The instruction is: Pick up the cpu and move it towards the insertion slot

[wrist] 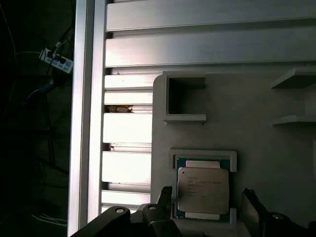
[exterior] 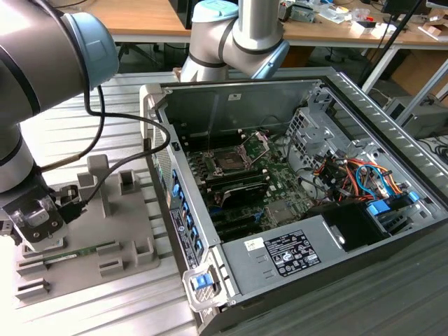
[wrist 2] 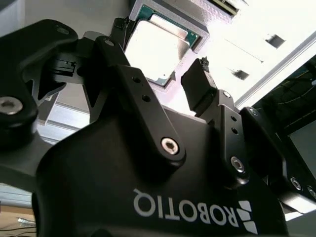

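I expect the cpu [wrist: 203, 190] to come free at once when I lift, because the grey rims [wrist: 203, 153] only go around its edges and leave its top open.
The cpu [wrist: 203, 190], a flat square chip with a silvery lid and green edge, lies in a shallow recess of the grey fixture plate [wrist: 247, 133]. My gripper [wrist: 207, 205] hangs just above it, open, one fingertip on each side and a small gap between each fingertip and the chip's edges. The second wrist view shows the cpu [wrist 2: 157, 48] between the black fingers [wrist 2: 197, 84] of the gripper [wrist 2: 159, 55]. In the exterior view the gripper [exterior: 35, 222] is over the fixture plate [exterior: 105, 231] at the exterior view's left. The insertion slot [exterior: 227, 162] sits on the motherboard inside the open computer case, its bracket [exterior: 260, 143] raised.
The case wall [exterior: 182, 210] stands between the fixture plate and the motherboard. A green memory stick [exterior: 77, 251] lies on the plate near the gripper, among grey upright blocks [exterior: 98, 168]. A black cable [exterior: 119, 161] loops from the arm. Drive cages and wiring [exterior: 357, 175] fill the case's far side.
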Controlling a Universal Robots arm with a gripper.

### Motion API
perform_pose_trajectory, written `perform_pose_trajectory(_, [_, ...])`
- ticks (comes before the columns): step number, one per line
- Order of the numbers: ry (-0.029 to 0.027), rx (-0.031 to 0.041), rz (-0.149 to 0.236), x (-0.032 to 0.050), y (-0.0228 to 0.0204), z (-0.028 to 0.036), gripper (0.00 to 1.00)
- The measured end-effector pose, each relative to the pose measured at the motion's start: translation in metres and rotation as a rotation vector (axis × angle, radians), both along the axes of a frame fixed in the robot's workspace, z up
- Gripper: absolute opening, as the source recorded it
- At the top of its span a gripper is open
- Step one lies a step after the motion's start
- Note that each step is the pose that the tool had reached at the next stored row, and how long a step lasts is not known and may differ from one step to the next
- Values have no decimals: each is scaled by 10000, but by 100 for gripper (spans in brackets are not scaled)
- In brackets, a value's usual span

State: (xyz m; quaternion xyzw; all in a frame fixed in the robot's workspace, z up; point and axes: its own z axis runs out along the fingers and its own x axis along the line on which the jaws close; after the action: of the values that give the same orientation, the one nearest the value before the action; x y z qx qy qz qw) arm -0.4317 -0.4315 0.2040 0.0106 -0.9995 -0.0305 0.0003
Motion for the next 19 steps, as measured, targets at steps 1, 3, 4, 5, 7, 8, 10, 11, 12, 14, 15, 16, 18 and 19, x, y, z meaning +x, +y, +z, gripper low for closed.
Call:
perform_pose_trajectory(1, [1,-1,22,0,1,-7,66])
perform_pose_trajectory(3, [0,-1,85,-1,5,-26,66])
perform_pose_trajectory(4, [1,0,114,-1,7,-32,66])
perform_pose_trajectory(5, [1,0,147,0,8,-39,66])
perform_pose_trajectory(7, [1,0,213,-1,10,-58,66])
perform_pose_trajectory(8, [2,0,229,-1,10,-64,66])
perform_pose_trajectory(10, [1,-1,261,-1,11,-78,66])
perform_pose_trajectory(11, [1,0,275,-1,11,-85,66])
perform_pose_trajectory(12, [1,0,291,-1,11,-93,66])
perform_pose_trajectory(14, [2,0,312,-1,11,-105,66])
perform_pose_trajectory(15, [2,-1,321,-1,11,-110,66])
perform_pose_trajectory(16, [3,-2,333,-1,12,-117,66])
perform_pose_trajectory(18, [3,-1,356,-1,23,-127,66])
perform_pose_trajectory(19, [0,2,372,0,29,-132,66])
